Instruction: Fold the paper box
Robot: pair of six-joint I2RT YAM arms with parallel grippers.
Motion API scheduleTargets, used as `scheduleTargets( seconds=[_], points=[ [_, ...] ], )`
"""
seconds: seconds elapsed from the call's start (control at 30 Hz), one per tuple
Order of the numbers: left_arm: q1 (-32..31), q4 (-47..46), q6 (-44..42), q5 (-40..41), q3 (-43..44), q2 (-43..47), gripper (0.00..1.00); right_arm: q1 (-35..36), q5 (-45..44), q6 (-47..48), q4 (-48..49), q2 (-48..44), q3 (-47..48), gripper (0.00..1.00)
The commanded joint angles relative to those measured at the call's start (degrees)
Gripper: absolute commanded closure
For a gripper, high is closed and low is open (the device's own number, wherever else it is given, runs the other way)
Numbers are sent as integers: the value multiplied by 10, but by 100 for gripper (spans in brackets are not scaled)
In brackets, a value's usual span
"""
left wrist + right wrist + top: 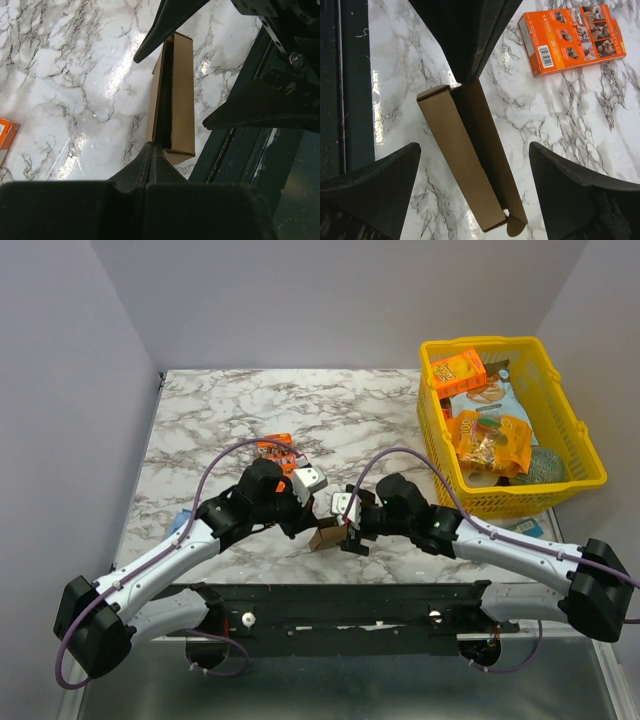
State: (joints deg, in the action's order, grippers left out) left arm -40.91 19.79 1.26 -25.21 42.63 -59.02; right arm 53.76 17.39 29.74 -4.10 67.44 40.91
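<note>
My right gripper's open fingers have the paper box's long side [166, 90] gaping open between them, so they should clamp the box [183, 85] before my left gripper retakes its end.
The paper box [465, 160] is a long, narrow brown cardboard shape with one long side open and a rounded tab at its near end. It sits near the table's front edge [325, 537]. My left gripper [150, 147] is shut, its fingertips pinching one end of the box's wall [175, 100]. The right wrist view has its dark fingers [470, 40] coming down onto that end. My right gripper [475, 147] is open wide. One finger stands on each side of the box, neither touching it. In the top view the two grippers [310, 512] [345, 528] meet over the box.
An orange printed box [572, 37] lies flat on the marble beyond the grippers [277, 450]. A yellow basket [500, 502] full of snacks stands at the right. The dark base rail [330, 605] runs along the near edge.
</note>
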Motion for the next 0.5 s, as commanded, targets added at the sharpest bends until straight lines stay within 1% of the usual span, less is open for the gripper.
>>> scheduleTargets(
  seconds=[0.0, 0.13, 0.23, 0.27, 0.33, 0.37, 0.47],
  points=[
    [-2, -9, -9, -14, -4, 17, 100, 9, 19, 13, -25, 16, 22, 4],
    [-2, -11, -8, -19, -5, 23, 100, 10, 22, 8, -42, 29, 24, 8],
    [-2, -12, -9, -18, -4, 24, 100, 11, 27, 0, -50, 31, 28, 16],
    [-1, -12, -9, -19, -5, 24, 100, 12, 28, -2, -52, 31, 30, 24],
    [-2, -12, -8, -19, -5, 24, 100, 12, 29, -6, -59, 33, 34, 34],
    [-1, -13, -8, -18, -5, 24, 100, 12, 30, -8, -64, 33, 36, 41],
    [-2, -15, -6, -15, -5, 24, 100, 14, 33, -16, -77, 38, 44, 51]
  ],
)
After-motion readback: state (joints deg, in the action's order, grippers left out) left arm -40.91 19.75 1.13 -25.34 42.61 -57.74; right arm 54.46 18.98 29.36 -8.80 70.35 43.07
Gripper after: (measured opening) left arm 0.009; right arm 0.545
